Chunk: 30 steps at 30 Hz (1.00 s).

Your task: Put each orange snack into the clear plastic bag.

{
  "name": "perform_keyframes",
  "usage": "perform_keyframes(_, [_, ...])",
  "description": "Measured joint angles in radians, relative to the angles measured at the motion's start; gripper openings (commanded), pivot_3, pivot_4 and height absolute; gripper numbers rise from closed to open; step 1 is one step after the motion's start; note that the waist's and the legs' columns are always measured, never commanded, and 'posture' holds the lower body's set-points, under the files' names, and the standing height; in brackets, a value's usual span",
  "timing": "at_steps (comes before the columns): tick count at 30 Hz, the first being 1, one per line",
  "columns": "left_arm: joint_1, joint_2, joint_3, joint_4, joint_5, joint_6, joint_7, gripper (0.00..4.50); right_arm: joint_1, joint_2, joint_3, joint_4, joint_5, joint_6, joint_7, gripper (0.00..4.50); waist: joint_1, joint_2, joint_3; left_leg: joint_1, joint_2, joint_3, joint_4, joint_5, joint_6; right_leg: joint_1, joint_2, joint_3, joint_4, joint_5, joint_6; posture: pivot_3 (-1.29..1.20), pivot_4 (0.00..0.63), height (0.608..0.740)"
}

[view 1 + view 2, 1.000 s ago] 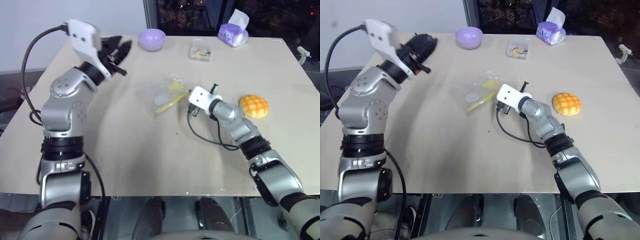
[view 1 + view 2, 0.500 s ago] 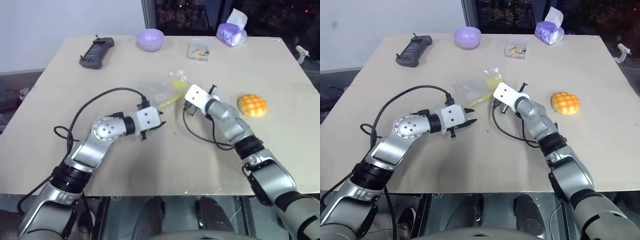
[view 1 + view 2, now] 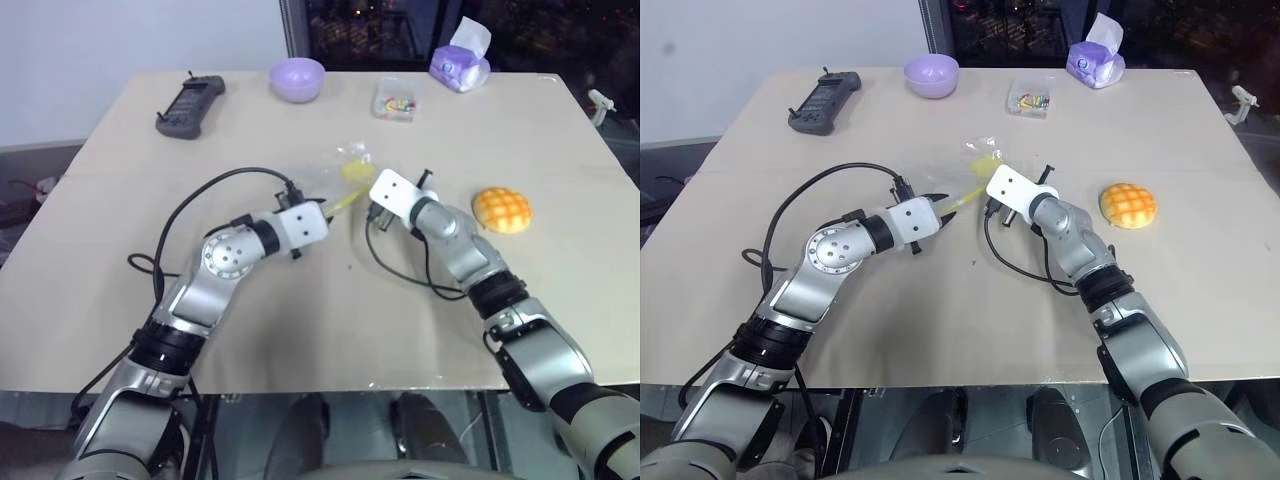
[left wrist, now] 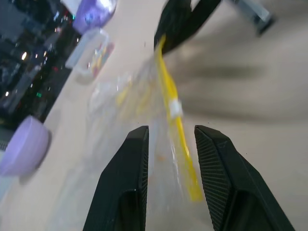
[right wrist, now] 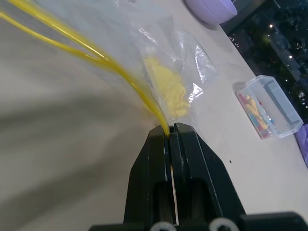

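Note:
I expect the seal (image 4: pixel 165 72) beyond the white slider (image 4: pixel 175 108) to spread open when I push the orange snack in, because the slider sits partway along the bag's yellow seal.
The clear plastic bag (image 3: pixel 322 182) lies crumpled near the middle of the table, with a small yellow piece (image 5: pixel 166 84) inside it. My right gripper (image 5: pixel 169 131) is shut on the end of the bag's yellow seal strip (image 4: pixel 169 103). My left gripper (image 4: pixel 171 140) is open and low over the table at the bag's near edge. The strip runs between its two fingers (image 4: pixel 136 149), and I cannot tell if they touch it. The orange snack (image 3: pixel 502 209), a domed bun with a grid top, sits alone on the table to the right of my right arm.
Along the far edge stand a purple bowl (image 3: pixel 297 78), a small clear box of colourful bits (image 3: pixel 398 100) and a purple tissue pack (image 3: pixel 460 65). A black handheld controller (image 3: pixel 190 100) lies at the far left. Cables trail from both wrists.
My left arm swung down from high at the far left to the table and reached in to the bag's strip. My right gripper kept still, shut on the strip.

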Motion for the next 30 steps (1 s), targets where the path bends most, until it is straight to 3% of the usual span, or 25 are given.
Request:
perform_keyframes(19, [0.006,-0.037,0.017,0.027,0.018,-0.069,0.004,1.66,0.000,-0.006,0.000,-0.003,0.000,0.000,0.009,0.00,0.000,0.000,0.000,0.000,0.000,0.000,0.000,0.000,0.000,0.000,0.000,0.000,0.000,0.000,0.000,0.00,0.150,0.740])
perform_keyframes(20, [0.006,-0.037,0.017,0.030,0.018,-0.073,-0.001,1.09,0.000,-0.006,0.000,-0.004,0.000,0.000,0.009,0.00,0.000,0.000,0.000,0.000,0.000,0.000,0.000,0.000,0.000,0.000,0.000,0.000,0.000,0.000,0.000,0.00,0.150,0.740])
perform_keyframes(21, [0.006,-0.037,0.017,0.030,0.018,-0.074,-0.003,0.90,0.000,-0.006,0.000,-0.005,0.000,0.000,0.009,0.00,0.000,0.000,0.000,0.000,0.000,0.000,0.000,0.000,0.000,0.000,0.000,0.000,0.000,0.000,0.000,0.00,0.150,0.740])
perform_keyframes(23, [0.006,-0.038,0.017,0.031,0.018,-0.074,-0.005,0.04,0.000,-0.006,0.000,-0.009,0.000,0.000,0.009,0.00,0.000,0.000,0.000,0.000,0.000,0.000,0.000,0.000,0.000,0.000,0.000,0.000,0.000,0.000,0.000,0.00,0.150,0.740])
perform_keyframes(30, [0.006,-0.039,0.017,0.049,0.044,-0.079,-0.001,0.04,0.010,-0.006,0.000,-0.025,0.000,0.001,0.010,0.00,0.000,0.000,0.000,0.000,0.000,0.000,0.000,0.000,0.000,0.000,0.000,0.000,0.000,0.000,0.000,0.00,0.150,0.740])
